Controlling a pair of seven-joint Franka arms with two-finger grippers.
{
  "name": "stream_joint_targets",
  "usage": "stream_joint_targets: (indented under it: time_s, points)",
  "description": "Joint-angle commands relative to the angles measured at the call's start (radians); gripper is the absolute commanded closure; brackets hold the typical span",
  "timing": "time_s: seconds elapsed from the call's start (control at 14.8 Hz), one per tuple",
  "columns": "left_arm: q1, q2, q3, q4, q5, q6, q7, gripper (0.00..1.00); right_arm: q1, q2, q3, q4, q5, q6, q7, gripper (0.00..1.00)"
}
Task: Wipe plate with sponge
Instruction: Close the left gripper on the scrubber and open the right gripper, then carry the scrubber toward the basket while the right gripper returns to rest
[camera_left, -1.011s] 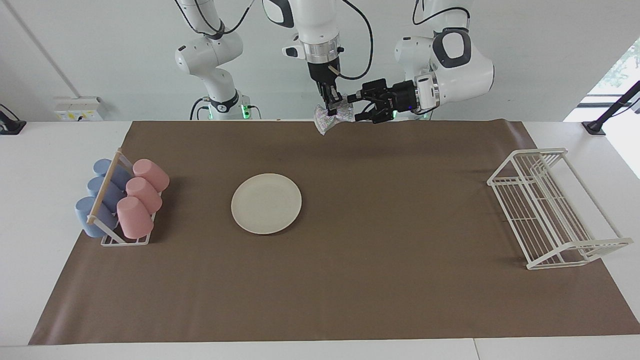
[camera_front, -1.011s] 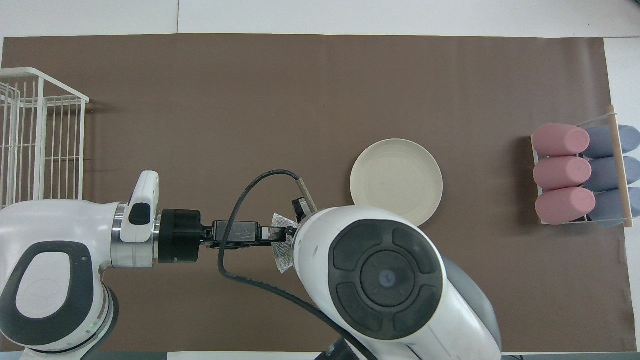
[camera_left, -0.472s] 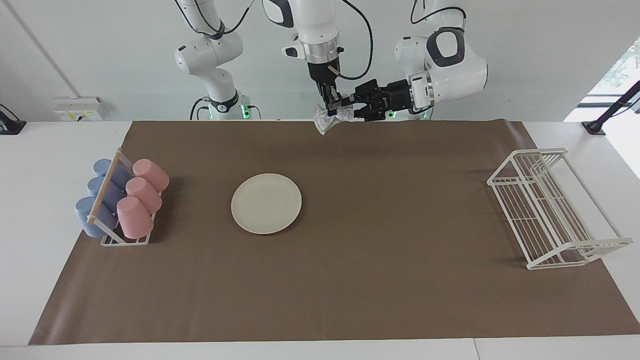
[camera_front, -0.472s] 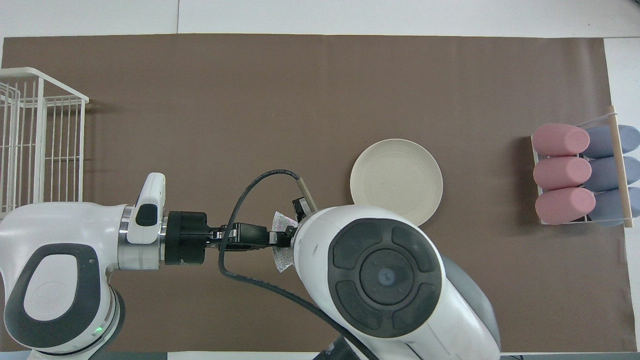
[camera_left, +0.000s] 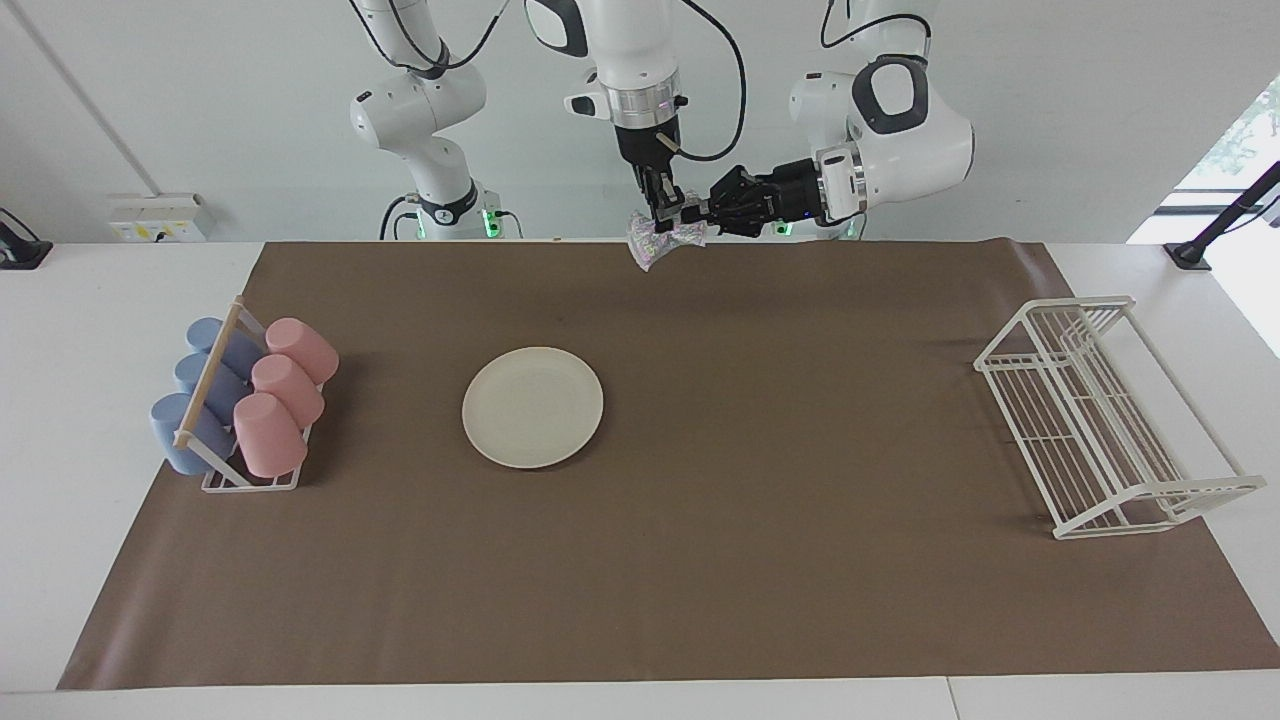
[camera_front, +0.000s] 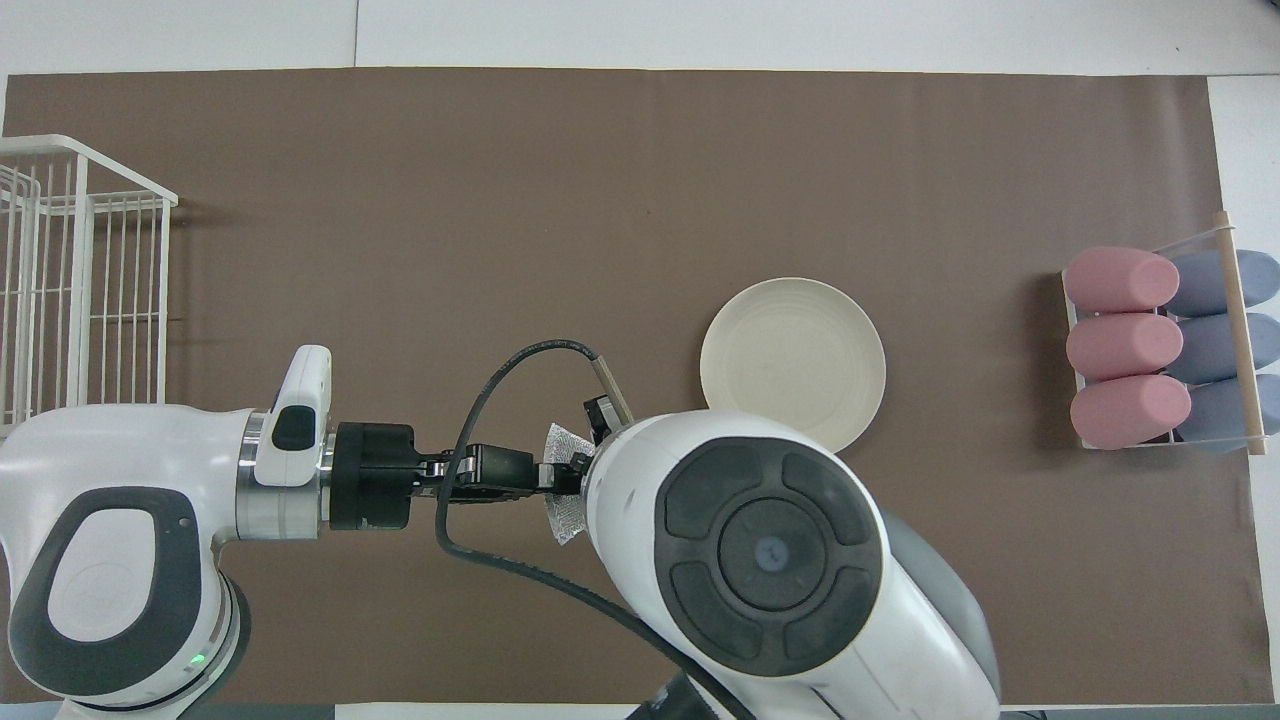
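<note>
The robot's two grippers both hold the silvery sponge (camera_left: 655, 247), so the right gripper should open and move away before the left gripper takes the sponge into the white wire rack (camera_left: 1088, 394).
The cream-white plate (camera_left: 533, 407) lies flat on the brown mat, a little toward the right arm's end; it also shows in the overhead view (camera_front: 793, 362). The silvery sponge (camera_left: 648, 247) hangs in the air over the mat, well inside the edge nearest the robots; it also shows in the overhead view (camera_front: 566, 517). My right gripper (camera_left: 660, 212) points straight down and is shut on the sponge's top; its own arm hides it in the overhead view. My left gripper (camera_left: 697, 214) reaches in level from the side, shut on the same sponge; it also shows in the overhead view (camera_front: 545, 475).
A rack of pink and blue cups (camera_left: 245, 400) lies at the right arm's end of the mat, also in the overhead view (camera_front: 1160, 345). A white wire rack (camera_left: 1100, 415) stands at the left arm's end, also in the overhead view (camera_front: 70, 280).
My left gripper has moved in toward the sponge and its open fingers have closed on it. The right gripper has stayed still, holding the sponge.
</note>
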Motion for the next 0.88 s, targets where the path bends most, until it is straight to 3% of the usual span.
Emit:
stream_joint_targets:
  time_s: [0.0,0.13,0.54,0.81]
  points:
    - [-0.017,-0.011,0.015,-0.017,-0.013,0.018,-0.012,1.00,-0.012,-0.039,0.009,-0.043,-0.023,-0.022,-0.087,0.00]
    - [-0.015,-0.011,0.015,-0.017,-0.012,0.017,-0.013,1.00,-0.032,-0.059,0.006,-0.068,-0.023,-0.025,-0.209,0.00]
    - [0.005,-0.013,0.020,-0.024,0.013,0.023,-0.035,1.00,-0.274,-0.099,0.004,-0.082,-0.023,-0.085,-0.978,0.00]
    - [0.057,0.001,0.020,-0.014,0.163,0.023,-0.098,1.00,-0.437,-0.097,0.002,-0.082,-0.023,-0.098,-1.375,0.00]
